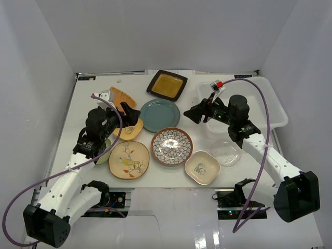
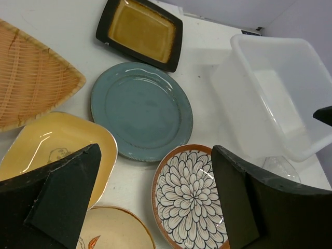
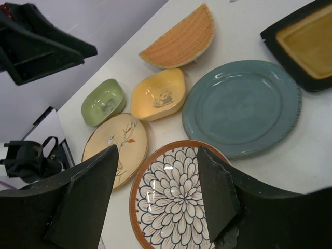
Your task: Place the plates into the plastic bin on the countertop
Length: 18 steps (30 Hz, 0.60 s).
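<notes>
The orange woven dish [image 3: 182,39] has its outer rim [image 3: 149,50] free of the other plates, so my left gripper should go on toward the dish's outer rim until its fingers are on both sides of it.
Several plates lie on the white countertop [image 1: 134,79]: a dark square one with a yellow centre [image 1: 166,85], a teal round one [image 1: 160,115], a flower-patterned one [image 1: 171,146], a bird-painted tan one [image 1: 129,160], a panda-printed cream one [image 1: 202,167], a yellow one [image 1: 128,129], a green one [image 1: 104,155] and a clear glass one [image 1: 226,153]. The translucent plastic bin [image 1: 275,111] stands at the right. My left gripper [image 1: 132,120] hovers open over the yellow plate [image 2: 52,145], holding nothing. My right gripper [image 1: 193,114] hangs open left of the bin, above the flower plate [image 3: 176,197].
An orange woven fan-shaped dish [image 1: 123,98] sits at the back left, beside the left gripper. White walls close in the left, back and right sides. The purple cable [image 1: 262,111] of the right arm arcs over the bin.
</notes>
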Each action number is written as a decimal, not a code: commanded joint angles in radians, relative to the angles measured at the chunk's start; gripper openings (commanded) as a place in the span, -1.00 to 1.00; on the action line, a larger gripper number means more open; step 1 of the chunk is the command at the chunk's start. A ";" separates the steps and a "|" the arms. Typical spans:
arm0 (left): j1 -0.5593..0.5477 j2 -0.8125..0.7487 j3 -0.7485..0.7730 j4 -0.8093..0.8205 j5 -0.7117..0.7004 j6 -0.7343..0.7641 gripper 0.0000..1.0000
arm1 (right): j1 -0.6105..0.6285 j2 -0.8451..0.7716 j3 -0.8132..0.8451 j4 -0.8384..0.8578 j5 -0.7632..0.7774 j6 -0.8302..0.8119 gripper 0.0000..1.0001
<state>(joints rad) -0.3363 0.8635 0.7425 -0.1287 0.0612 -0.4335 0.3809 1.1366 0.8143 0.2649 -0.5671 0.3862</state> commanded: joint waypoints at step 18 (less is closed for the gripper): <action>0.439 0.383 0.153 -0.115 -0.179 -0.227 0.96 | 0.174 -0.044 -0.116 0.099 -0.025 -0.009 0.33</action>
<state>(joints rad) 0.0654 1.2308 0.8974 -0.2687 -0.1482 -0.6052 0.5419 1.1187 0.7082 0.3004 -0.5831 0.3851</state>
